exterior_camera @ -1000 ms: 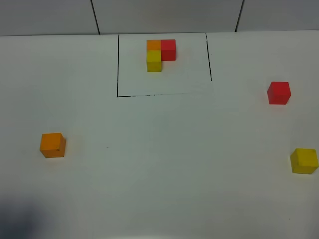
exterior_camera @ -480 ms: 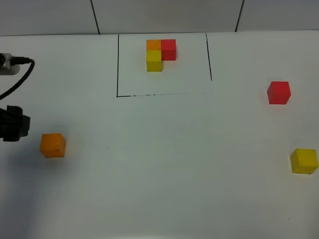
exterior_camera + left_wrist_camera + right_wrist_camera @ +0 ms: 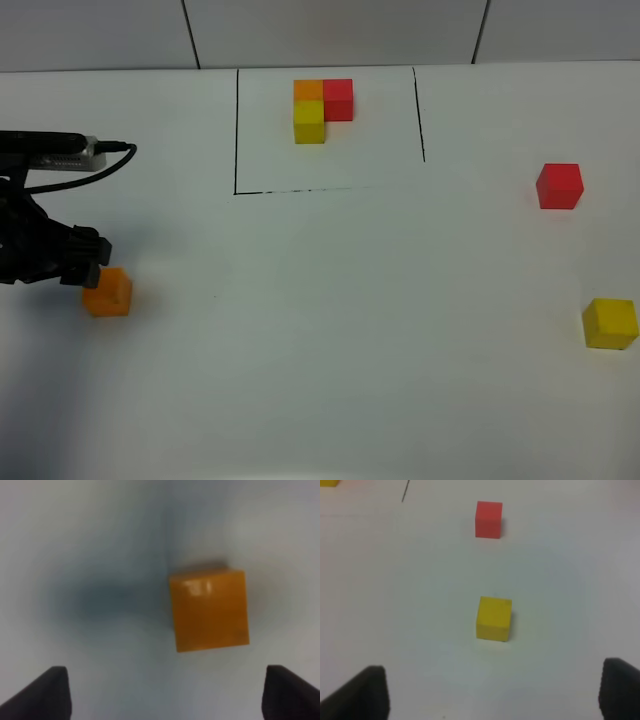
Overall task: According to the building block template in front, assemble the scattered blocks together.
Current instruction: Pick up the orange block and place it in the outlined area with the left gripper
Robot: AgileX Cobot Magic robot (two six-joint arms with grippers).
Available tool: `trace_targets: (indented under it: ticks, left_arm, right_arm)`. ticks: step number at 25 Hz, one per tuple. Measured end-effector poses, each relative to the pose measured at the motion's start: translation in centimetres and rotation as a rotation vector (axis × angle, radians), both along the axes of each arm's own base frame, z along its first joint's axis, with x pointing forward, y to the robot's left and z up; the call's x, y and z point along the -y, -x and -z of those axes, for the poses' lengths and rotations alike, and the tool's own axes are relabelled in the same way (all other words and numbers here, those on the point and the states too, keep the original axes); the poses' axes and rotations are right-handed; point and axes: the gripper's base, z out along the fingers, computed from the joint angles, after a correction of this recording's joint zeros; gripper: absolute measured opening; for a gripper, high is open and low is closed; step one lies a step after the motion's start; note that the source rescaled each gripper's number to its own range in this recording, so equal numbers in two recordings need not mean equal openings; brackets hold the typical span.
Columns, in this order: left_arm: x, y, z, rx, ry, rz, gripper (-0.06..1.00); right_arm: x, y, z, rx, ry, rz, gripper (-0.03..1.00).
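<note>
My left gripper should keep lowering toward the orange cube [image 3: 109, 294], lying free and square to my spread fingers, until they are on either side [image 3: 175, 615] of it, then close.
The building block template [image 3: 322, 108] is an L of orange, red and yellow cubes inside thin black lines at the back. The scattered orange cube [image 3: 107, 292] lies at the left. My left gripper [image 3: 92, 268] hangs just over its left side, open and empty. In the left wrist view the orange cube [image 3: 209, 609] lies ahead of the spread fingertips [image 3: 52, 692]. The scattered red cube [image 3: 559, 186] and yellow cube [image 3: 610, 323] lie at the right. The right wrist view shows the yellow cube [image 3: 494, 618] and the red cube [image 3: 489, 519] ahead of my open right gripper [image 3: 495, 695].
The white table [image 3: 330, 330] ends at a grey tiled wall [image 3: 330, 30] at the back. A black cable [image 3: 70, 180] loops from the left arm. The right arm is out of the exterior high view.
My left arm has come in from the left edge and moved right until its gripper is over the orange cube. The cubes have not moved.
</note>
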Motion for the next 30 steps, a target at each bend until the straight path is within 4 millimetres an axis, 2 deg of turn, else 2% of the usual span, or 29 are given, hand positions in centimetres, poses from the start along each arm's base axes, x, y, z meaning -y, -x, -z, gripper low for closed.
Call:
trace_targets:
  ticks: [3, 7, 11, 23, 27, 30]
  left_arm:
    - [0.3, -0.3, 0.4, 0.006, 0.032, 0.004, 0.76]
    - [0.6, -0.6, 0.8, 0.006, 0.054, 0.005, 0.87]
    - [0.6, -0.9, 1.9, -0.014, 0.06, -0.026, 0.9]
    - [1.2, -1.7, 4.8, -0.087, 0.054, -0.046, 0.89]
    - [1.3, -2.1, 6.0, -0.109, 0.051, -0.05, 0.85]
    - [1.3, -2.3, 6.7, -0.114, 0.05, -0.05, 0.77]
  right_arm:
    - [0.0, 0.0, 0.0, 0.0, 0.0, 0.0, 0.8]
    - [0.0, 0.0, 0.0, 0.0, 0.0, 0.0, 0.8]
    - [0.0, 0.0, 0.0, 0.0, 0.0, 0.0, 0.8]
    - [0.0, 0.0, 0.0, 0.0, 0.0, 0.0, 0.8]
    - [0.0, 0.0, 0.0, 0.0, 0.0, 0.0, 0.8]
    - [0.0, 0.0, 0.0, 0.0, 0.0, 0.0, 0.8]
